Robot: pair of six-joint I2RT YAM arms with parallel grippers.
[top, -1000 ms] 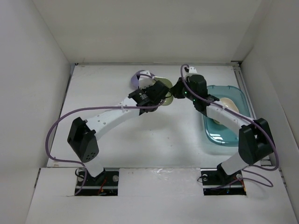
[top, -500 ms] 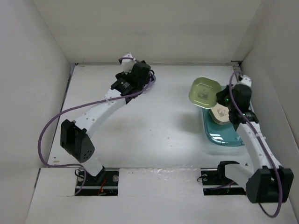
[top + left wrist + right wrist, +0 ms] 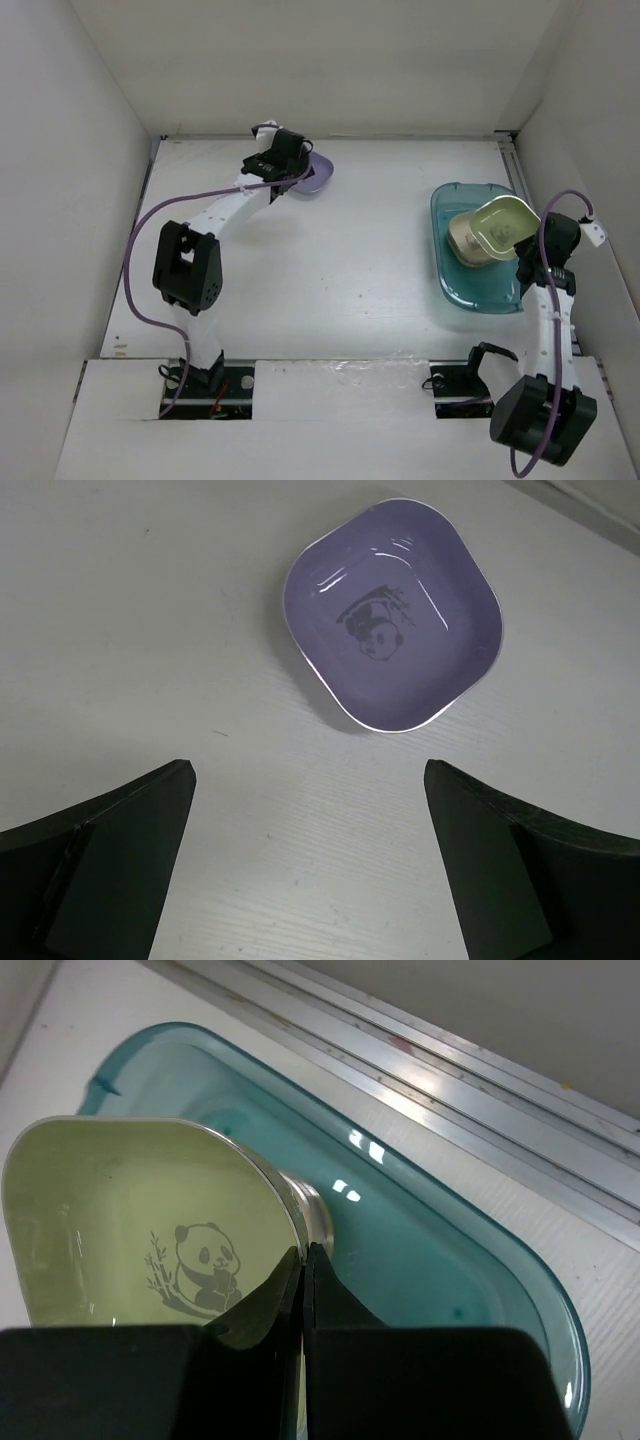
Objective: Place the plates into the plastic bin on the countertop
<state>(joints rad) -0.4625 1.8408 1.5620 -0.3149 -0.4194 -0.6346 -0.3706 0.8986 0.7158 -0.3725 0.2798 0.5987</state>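
Note:
The lavender plate [image 3: 318,173] is a long way from the teal bin. My left gripper should grab the plate by its rim [image 3: 315,670] and hand it to my right gripper.
A green plate [image 3: 503,222] with a panda print [image 3: 140,1220] hangs tilted over the teal plastic bin [image 3: 470,290]. My right gripper [image 3: 528,238] is shut on its rim [image 3: 303,1255]. Beneath it, inside the bin [image 3: 450,1260], lies a cream plate [image 3: 463,240], of which only an edge [image 3: 312,1210] shows in the right wrist view. A lavender plate [image 3: 318,178] with a panda figure [image 3: 392,655] rests on the white countertop [image 3: 340,270] at the back left. My left gripper [image 3: 285,160] hovers beside it, open [image 3: 308,772] and empty, with bare countertop between its fingers [image 3: 110,860].
White walls close in the countertop on three sides. An aluminium rail [image 3: 500,1090] runs along the right wall just past the bin. Both arm bases sit at the near edge, and purple cables loop off each arm.
Both grippers met at the table's middle on the green plate. The left one opened and swung back left over the lavender plate; the right carried the green plate over the bin.

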